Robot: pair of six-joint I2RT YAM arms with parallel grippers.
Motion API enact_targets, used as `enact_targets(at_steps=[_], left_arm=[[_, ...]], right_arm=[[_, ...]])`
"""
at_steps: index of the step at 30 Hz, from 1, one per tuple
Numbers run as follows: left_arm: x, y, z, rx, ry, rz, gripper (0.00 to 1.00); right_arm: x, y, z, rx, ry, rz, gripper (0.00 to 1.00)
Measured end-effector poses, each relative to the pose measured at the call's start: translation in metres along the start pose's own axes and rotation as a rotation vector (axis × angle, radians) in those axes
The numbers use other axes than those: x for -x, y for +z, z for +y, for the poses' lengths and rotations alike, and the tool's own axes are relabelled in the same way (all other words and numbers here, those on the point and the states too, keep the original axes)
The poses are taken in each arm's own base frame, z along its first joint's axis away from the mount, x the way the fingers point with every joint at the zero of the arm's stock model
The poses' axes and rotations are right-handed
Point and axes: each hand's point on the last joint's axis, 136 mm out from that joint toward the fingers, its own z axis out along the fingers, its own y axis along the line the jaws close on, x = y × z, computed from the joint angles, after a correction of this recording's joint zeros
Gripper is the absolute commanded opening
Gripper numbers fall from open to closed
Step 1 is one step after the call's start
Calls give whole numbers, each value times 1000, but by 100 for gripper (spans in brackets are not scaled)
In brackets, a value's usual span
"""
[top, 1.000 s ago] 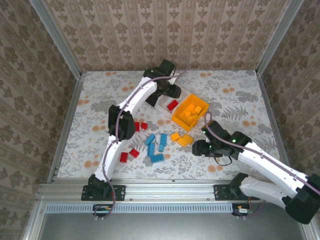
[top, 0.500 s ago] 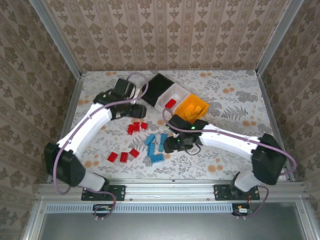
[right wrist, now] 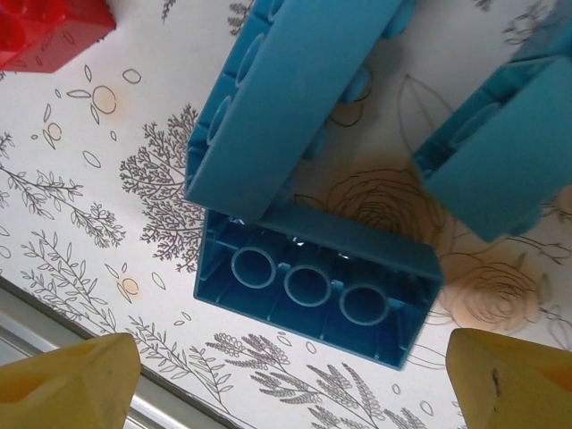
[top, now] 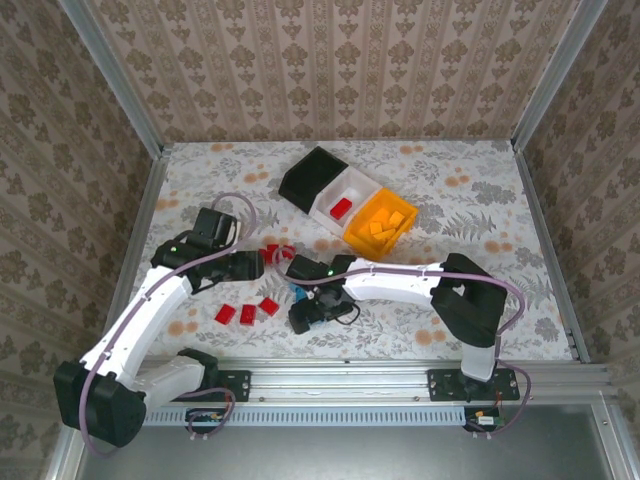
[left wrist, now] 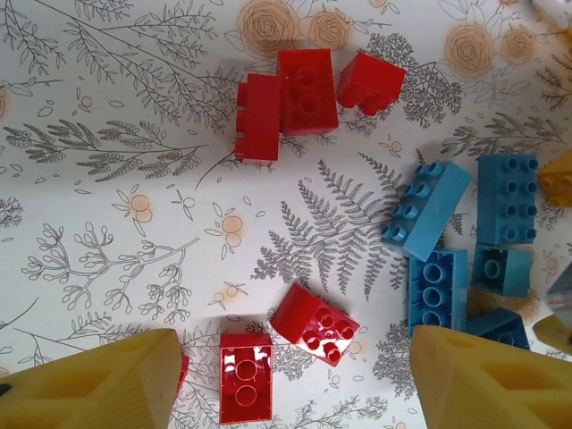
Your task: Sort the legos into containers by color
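Note:
My right gripper is over the blue pile (left wrist: 438, 288) and blocks my left gripper's way. The right gripper should first bring the upside-down blue lego (right wrist: 308, 288) to the black container.
Three containers stand in a slanted row at the back: black (top: 312, 178), white (top: 352, 190) holding one red lego (top: 342, 208), orange (top: 368, 236) holding orange legos. My left gripper (top: 250, 268) (left wrist: 295, 384) hovers open over loose red legos (left wrist: 315, 323) (left wrist: 246, 375), with more red ones (left wrist: 307, 91) further off. Blue legos (left wrist: 427, 207) lie to its right. My right gripper (top: 310, 308) (right wrist: 290, 393) is open low over the blue pile. An upside-down blue lego (right wrist: 317, 290) lies just ahead of its yellow fingers (right wrist: 67, 389), not between them.
The table's near metal rail (top: 340, 372) runs close behind the right gripper. The right forearm (top: 400, 280) lies across the table's middle. An orange lego (left wrist: 556, 183) shows at the edge of the left wrist view. Walls enclose the table on three sides.
The left arm swung from the bins back toward the near left, over the red legos. The right arm reached left onto the blue pile. Both grippers' jaws widened.

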Motion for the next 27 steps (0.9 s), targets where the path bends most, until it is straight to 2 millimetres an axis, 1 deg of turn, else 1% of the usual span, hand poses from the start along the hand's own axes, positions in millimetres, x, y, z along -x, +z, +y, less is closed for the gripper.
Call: enact_targets(at_steps=[4,6,10,15,19,23,25,27], left_arm=[[-3,2,2,-2,-11,10,71],[-5,4,4,-3,-17,17,71],[-6,0,6,-12,-28,3,72],[-6,-7,7,-26,-42,-25,72],[-8,-6,8,-32,-47,-18,73],[-9,-6,6,-42,-48,-14,73],[-9,-6,5,-48,-48,-13,73],[-9,-6,4,-55,-48,-11,73]], right_arm=[[2,7,4,-8,-3,5,90],[7,9,6,-12,-2,2,89],[16,16,6,-38,0,-9,84],[14,20,-6,-104,12,-2,68],[15,19,-9,-124,20,-13,60],[15,12,-14,-147,23,-29,58],[14,0,-17,-153,24,-42,58],[17,-21,-17,-135,30,-75,58]])
